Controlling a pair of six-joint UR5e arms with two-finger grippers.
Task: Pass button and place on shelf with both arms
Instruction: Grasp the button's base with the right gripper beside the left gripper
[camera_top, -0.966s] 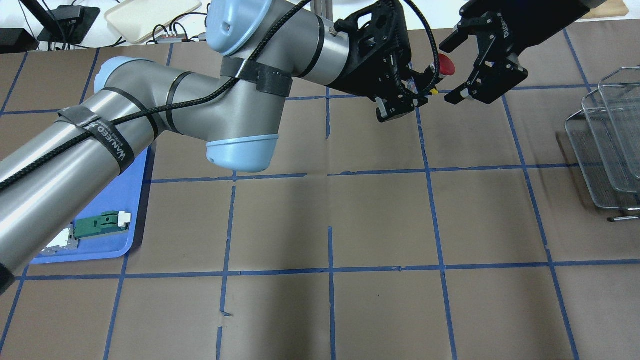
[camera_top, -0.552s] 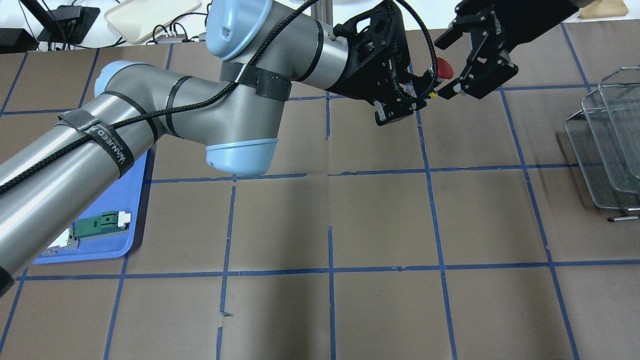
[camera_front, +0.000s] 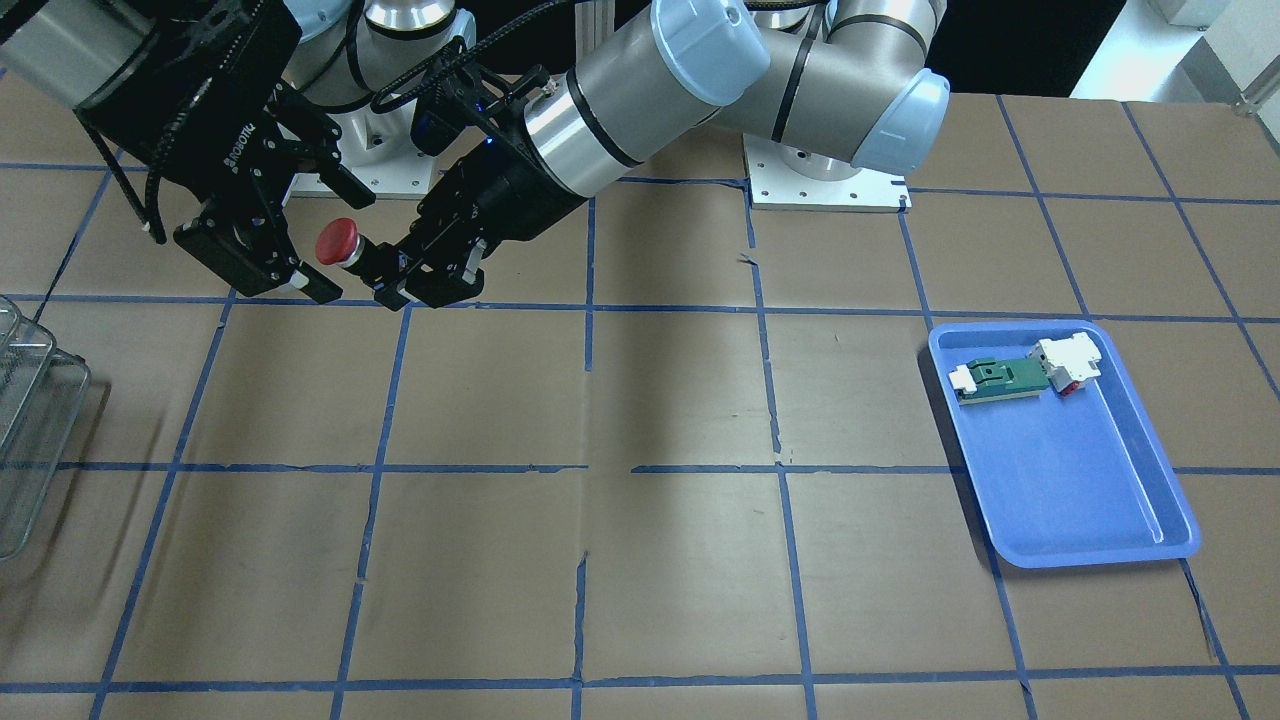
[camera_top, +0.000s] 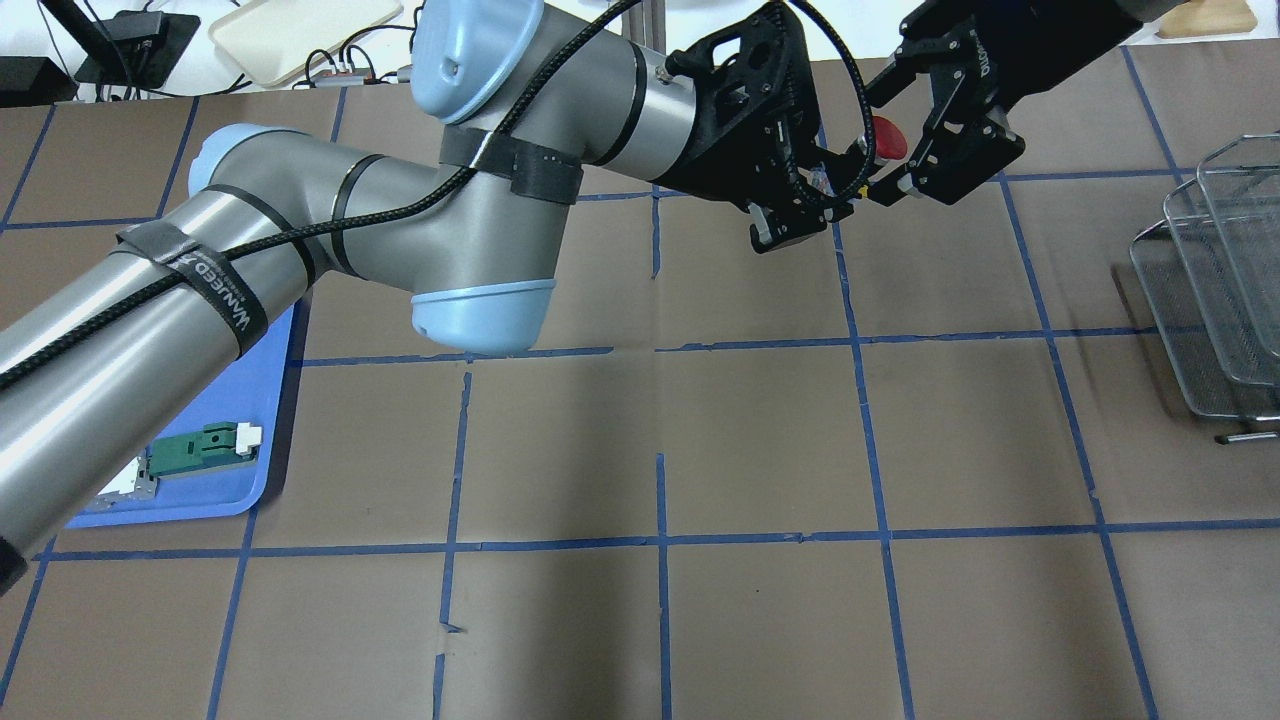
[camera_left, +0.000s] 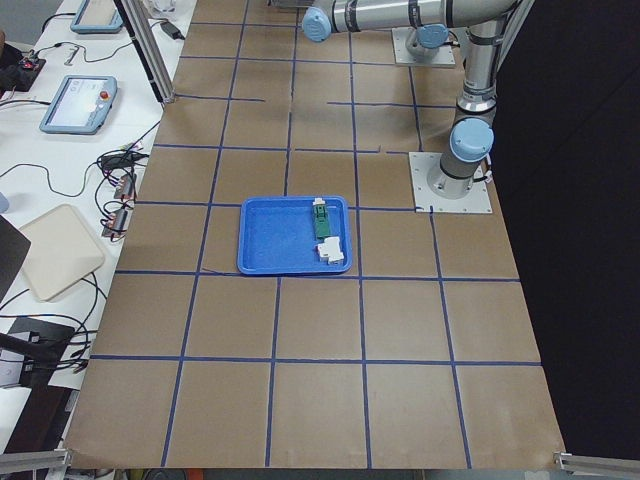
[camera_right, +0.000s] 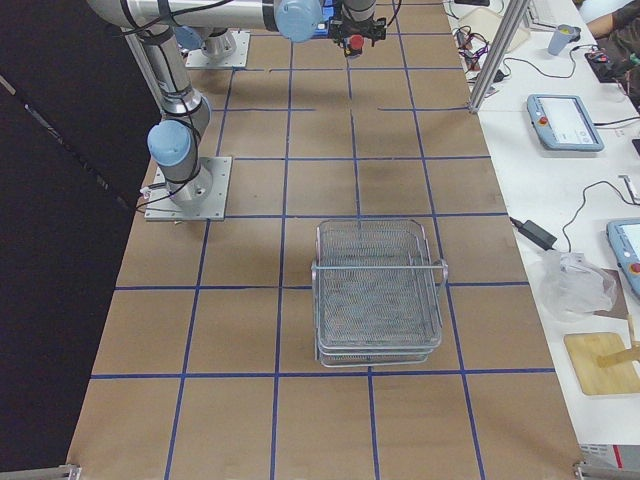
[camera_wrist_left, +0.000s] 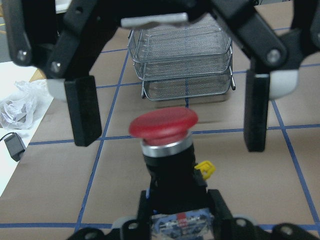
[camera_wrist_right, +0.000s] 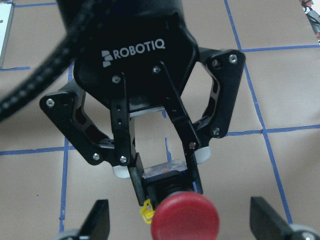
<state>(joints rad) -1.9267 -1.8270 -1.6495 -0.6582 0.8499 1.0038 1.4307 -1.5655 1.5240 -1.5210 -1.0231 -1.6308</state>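
Note:
The clear end block (camera_wrist_right: 164, 169) sits flush against the black body, so the whole button (camera_wrist_right: 181, 212) will follow stiffly when I carry it with my right gripper.
The button (camera_top: 886, 139), with a red mushroom head and a black body, is held in the air at the table's far side. My left gripper (camera_top: 838, 178) is shut on its clear end block and body, as the right wrist view (camera_wrist_right: 165, 176) shows. My right gripper (camera_top: 893, 136) is open, with its fingers (camera_wrist_left: 82, 111) on either side of the red head (camera_wrist_left: 163, 125), apart from it. In the front-facing view the button (camera_front: 337, 242) sits between both grippers. The wire shelf (camera_top: 1215, 290) stands at the right edge, but near the middle in the right-side view (camera_right: 378, 290).
A blue tray (camera_front: 1090, 480) on my left side holds a green-and-white part (camera_front: 1005, 378). The brown table has a blue tape grid. Tablets, cables and a bag lie on the white bench beyond the table (camera_right: 565, 122).
My right gripper has moved left toward the button, and its open fingers now straddle the red head. My left gripper still holds the button and has barely shifted.

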